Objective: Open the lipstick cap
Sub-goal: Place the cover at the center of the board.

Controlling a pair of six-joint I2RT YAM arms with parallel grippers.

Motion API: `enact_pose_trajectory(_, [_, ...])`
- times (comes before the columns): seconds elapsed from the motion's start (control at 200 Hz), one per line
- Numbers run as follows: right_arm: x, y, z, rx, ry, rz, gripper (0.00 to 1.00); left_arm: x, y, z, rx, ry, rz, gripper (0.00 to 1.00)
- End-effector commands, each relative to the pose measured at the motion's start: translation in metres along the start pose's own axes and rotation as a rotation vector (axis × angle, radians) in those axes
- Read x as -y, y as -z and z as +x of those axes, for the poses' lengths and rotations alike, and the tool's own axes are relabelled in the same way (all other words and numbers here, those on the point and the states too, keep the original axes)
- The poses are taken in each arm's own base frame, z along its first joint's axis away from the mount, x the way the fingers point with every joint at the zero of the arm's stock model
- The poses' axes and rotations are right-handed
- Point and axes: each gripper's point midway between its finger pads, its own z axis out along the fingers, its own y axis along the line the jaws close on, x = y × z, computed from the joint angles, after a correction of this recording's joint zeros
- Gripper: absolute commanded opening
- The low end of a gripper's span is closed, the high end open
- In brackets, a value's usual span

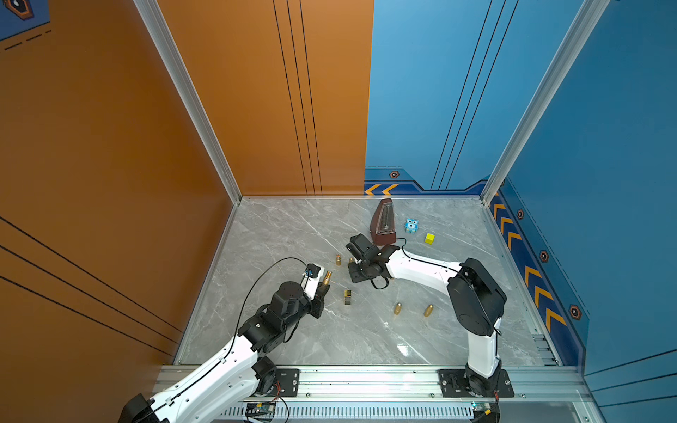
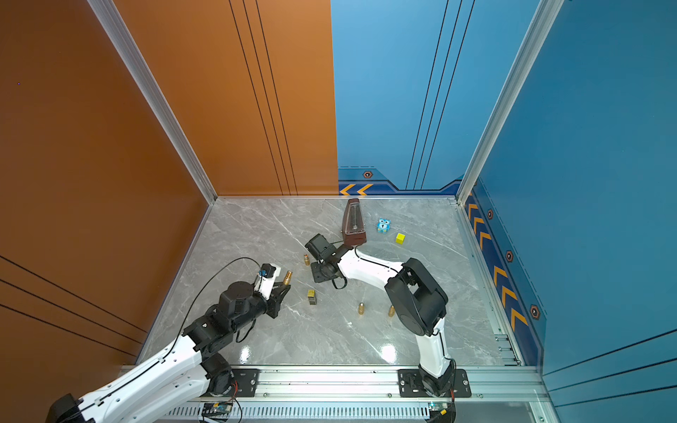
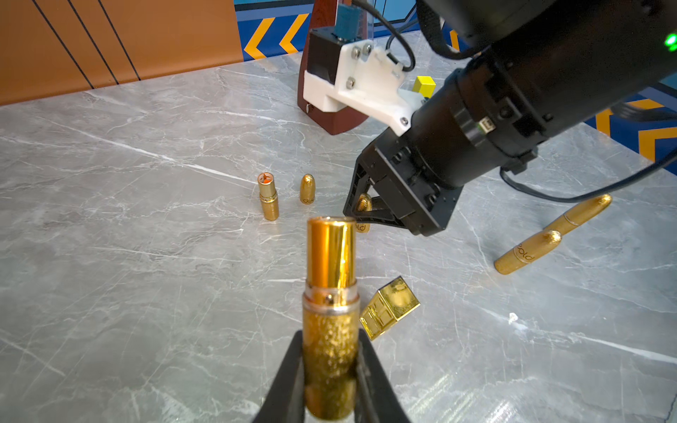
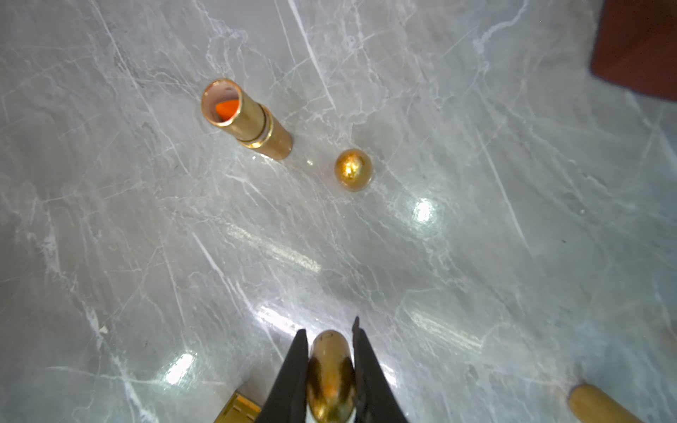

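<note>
My right gripper has the gold cap's rounded top [image 3: 363, 201] up over clear tabletop [image 4: 310, 257], so it should keep lowering the cap until its open end meets the tabletop, then let go.
My left gripper [image 3: 329, 335] is shut on the glittery gold base of a lipstick [image 3: 330, 263]. Its shiny inner tube stands bare, with no cap on it. In both top views this lipstick [image 1: 327, 276] [image 2: 287, 277] sticks out past the left fingers, above the table's left middle. My right gripper [image 4: 329, 329] is shut on the gold bullet-shaped lipstick cap [image 4: 330, 370]. From the left wrist view the cap [image 3: 363, 203] sits between the right fingers, low over the table and a short gap beyond the lipstick's tip.
An open lipstick [image 1: 338, 259] and a loose gold cap [image 3: 307, 188] stand near the right gripper. A square gold lipstick [image 1: 347, 297] stands upright in the middle. Two capped gold lipsticks [image 1: 397, 308] [image 1: 428, 310] stand nearer the front. A metronome [image 1: 383, 223], an owl cube [image 1: 411, 225] and a yellow cube [image 1: 429, 238] stand at the back.
</note>
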Motion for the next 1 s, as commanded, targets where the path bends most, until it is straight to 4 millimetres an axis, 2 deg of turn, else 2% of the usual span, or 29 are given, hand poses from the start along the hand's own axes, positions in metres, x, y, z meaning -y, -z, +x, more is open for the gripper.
enact_pose_trajectory(0.0, [0.000,-0.005,-0.016,0.053,0.027,0.038,0.13,-0.007,0.001,-0.003,0.033,0.023,-0.028,0.00])
enact_pose_trajectory(0.315, [-0.002,-0.022,-0.016,0.054,0.054,0.057,0.13,-0.011,0.005,-0.003,0.050,0.038,-0.036,0.00])
enact_pose_trajectory(0.505, [-0.009,-0.022,-0.016,0.064,0.074,0.045,0.13,-0.013,0.006,-0.004,0.058,0.046,-0.036,0.00])
enact_pose_trajectory(0.535, [-0.007,-0.033,-0.009,0.039,0.081,0.052,0.13,-0.013,0.006,-0.003,0.056,0.047,-0.037,0.00])
enact_pose_trajectory(0.686, [-0.006,-0.040,-0.004,0.024,0.095,0.062,0.13,-0.014,0.007,-0.004,0.061,0.049,-0.039,0.00])
enact_pose_trajectory(0.871, [-0.006,-0.042,0.000,0.022,0.121,0.071,0.13,-0.016,0.007,-0.004,0.063,0.054,-0.042,0.00])
enact_pose_trajectory(0.991, [-0.007,-0.041,0.001,0.022,0.122,0.069,0.17,-0.016,0.007,-0.005,0.068,0.056,-0.042,0.00])
